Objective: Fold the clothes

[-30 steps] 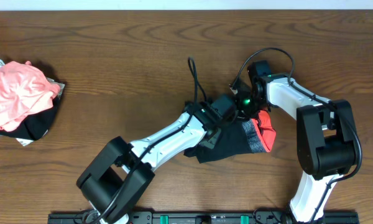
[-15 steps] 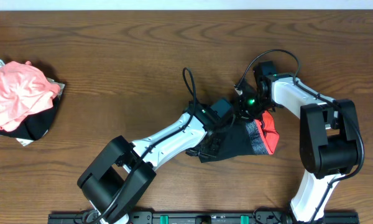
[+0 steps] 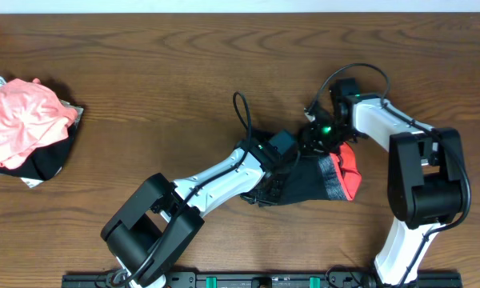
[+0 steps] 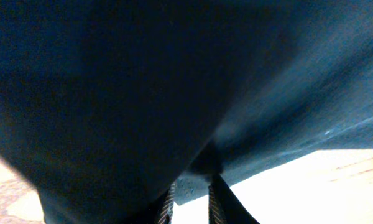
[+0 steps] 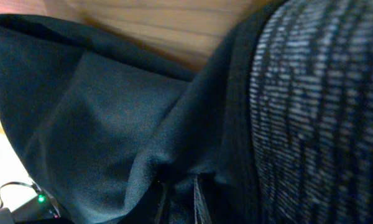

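Next, my left gripper backs clear, since it blocks the bunched clothes' way (image 3: 260, 202) to the table's middle, before my right gripper pulls the waistband end (image 3: 330, 174) over.
The clothes (image 3: 304, 182) lie bunched right of the table's middle, black with a grey waistband (image 3: 330, 176) and a coral-red edge (image 3: 349, 172). My left gripper (image 3: 296, 156) is at the bundle's lower left edge. Black cloth (image 4: 143, 93) fills the left wrist view, and a fold runs between the narrow jaws of the left gripper (image 4: 191, 186). My right gripper (image 3: 316, 146) comes down on the bundle's top edge. In the right wrist view, puckered black cloth (image 5: 112, 112) is pinched in the right gripper (image 5: 177, 186), with the grey waistband (image 5: 317, 106) to its right.
A pile of pink and black garments (image 3: 24, 128) sits at the far left edge. Both arms cross over the table's middle, with black cables (image 3: 244, 112) looping above them. A black rail (image 3: 224, 280) runs along the front edge.
My right gripper has slid slightly right, and my left one has moved toward the front. The coral edge now sits further right.
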You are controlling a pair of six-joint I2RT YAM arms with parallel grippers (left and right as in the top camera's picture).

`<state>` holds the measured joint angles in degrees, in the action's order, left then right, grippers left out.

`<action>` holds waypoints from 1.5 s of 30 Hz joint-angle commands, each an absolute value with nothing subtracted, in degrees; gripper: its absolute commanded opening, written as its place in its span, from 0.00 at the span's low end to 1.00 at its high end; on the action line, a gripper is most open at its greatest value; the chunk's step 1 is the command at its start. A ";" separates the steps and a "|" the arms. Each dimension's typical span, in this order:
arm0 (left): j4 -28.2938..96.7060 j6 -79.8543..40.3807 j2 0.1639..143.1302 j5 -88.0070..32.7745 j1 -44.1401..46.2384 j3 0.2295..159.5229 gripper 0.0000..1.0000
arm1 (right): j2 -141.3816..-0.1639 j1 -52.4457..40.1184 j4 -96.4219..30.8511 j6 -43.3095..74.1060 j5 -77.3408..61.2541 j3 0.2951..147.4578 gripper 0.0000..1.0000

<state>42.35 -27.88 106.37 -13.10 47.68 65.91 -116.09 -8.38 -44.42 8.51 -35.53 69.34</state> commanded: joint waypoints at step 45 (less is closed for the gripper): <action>40.62 -24.73 99.94 -17.28 38.13 66.61 0.11 | -94.08 -7.20 -48.07 -0.75 -20.56 51.29 0.25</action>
